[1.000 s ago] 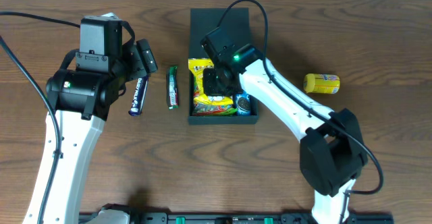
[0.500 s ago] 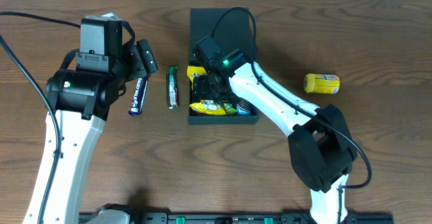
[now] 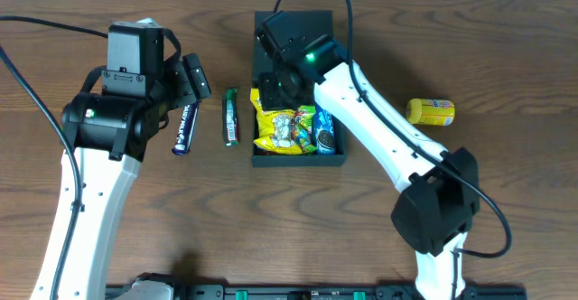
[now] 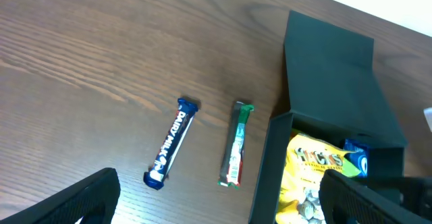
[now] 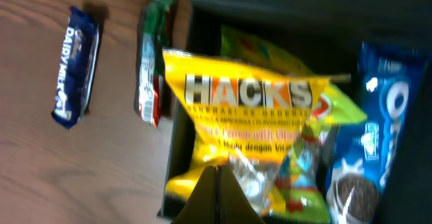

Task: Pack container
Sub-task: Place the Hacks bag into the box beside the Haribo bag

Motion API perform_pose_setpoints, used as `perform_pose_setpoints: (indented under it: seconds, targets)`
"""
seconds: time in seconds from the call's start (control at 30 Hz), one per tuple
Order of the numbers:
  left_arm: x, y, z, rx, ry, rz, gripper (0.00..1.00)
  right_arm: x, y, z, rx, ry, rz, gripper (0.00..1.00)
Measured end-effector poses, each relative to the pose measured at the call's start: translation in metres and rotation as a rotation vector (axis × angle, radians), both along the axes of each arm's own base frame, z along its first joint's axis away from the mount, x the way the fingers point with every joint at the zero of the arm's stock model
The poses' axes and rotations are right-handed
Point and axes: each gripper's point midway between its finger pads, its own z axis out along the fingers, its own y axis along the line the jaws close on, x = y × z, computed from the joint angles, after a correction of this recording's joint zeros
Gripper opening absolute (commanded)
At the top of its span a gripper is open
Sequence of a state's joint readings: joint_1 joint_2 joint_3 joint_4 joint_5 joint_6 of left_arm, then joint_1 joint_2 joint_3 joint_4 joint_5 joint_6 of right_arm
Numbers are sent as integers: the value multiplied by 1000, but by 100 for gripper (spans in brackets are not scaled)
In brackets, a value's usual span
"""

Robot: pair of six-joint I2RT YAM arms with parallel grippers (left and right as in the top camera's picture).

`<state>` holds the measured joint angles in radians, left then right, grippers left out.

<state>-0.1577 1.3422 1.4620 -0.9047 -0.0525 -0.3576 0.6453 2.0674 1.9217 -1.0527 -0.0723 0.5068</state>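
Observation:
The yellow Hacks bag's top edge [image 5: 177, 67] sticks up above the container's side, so the robot's closed right gripper should push the bag's near part [image 3: 276, 144] down before the yellow can is packed.
The dark container [image 3: 298, 161] stands open at the table's middle, its flat lid [image 3: 298, 27] laid back on the far side. Inside lie a yellow Hacks bag [image 3: 280, 130] and a blue Oreo packet [image 3: 324, 130]. My right gripper [image 3: 276, 89] is shut and empty, hovering over the box's far left part; in the right wrist view its closed fingertips [image 5: 217, 169] sit above the yellow bag [image 5: 256, 116]. My left gripper [image 3: 195, 78] is open and empty, left of the box; its fingers [image 4: 88, 198] frame the table and the box wall [image 4: 268, 170].
A blue Dairy Milk bar [image 3: 184, 126] and a green-and-red bar [image 3: 231, 117] lie on the table left of the container. A yellow can [image 3: 430, 111] lies on its side at the right. Cables run over both arms.
My right gripper has drawn back from low in the box toward its far edge. The yellow bag and Oreo packet now show more. The left arm has not moved.

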Motion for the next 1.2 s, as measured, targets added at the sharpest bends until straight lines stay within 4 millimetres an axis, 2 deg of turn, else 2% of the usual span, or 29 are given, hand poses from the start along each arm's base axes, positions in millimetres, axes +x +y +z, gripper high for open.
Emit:
perform_pose_setpoints:
  seconds: [0.1,0.27,0.37,0.43,0.6,0.77,0.87,1.0,1.07,1.13,1.2]
  targets:
    - [0,0,0,0,2,0,95,-2,-5,-21,-32,9,3,1]
    - [-1,0,-1,1,3,0,95,-7,-11,-68,-69,41,10,1]
    - [-1,0,0,0,3,-1,95,-3,-9,-88,-72,39,9,1]
    - [-1,0,-1,0,4,-1,95,-1,-8,-95,-75,36,11,1]
    - [-1,0,-1,0,4,-1,95,-1,-8,-96,-87,31,45,1]
    - [-1,0,-1,0,4,-1,95,-12,-17,-91,-132,77,70,1]
    - [-1,0,-1,0,4,-1,95,-15,-15,-77,-119,74,109,1]
    - [-1,0,-1,0,5,-1,95,-26,-9,-48,-65,72,169,1]
    - [-1,0,-1,0,4,-1,95,-31,-6,-41,-45,75,192,1]
    - [0,0,0,0,0,-1,95,-35,-1,-44,-24,81,214,1]
    - [1,0,1,-1,-6,-1,95,-45,3,-56,-9,104,242,1]
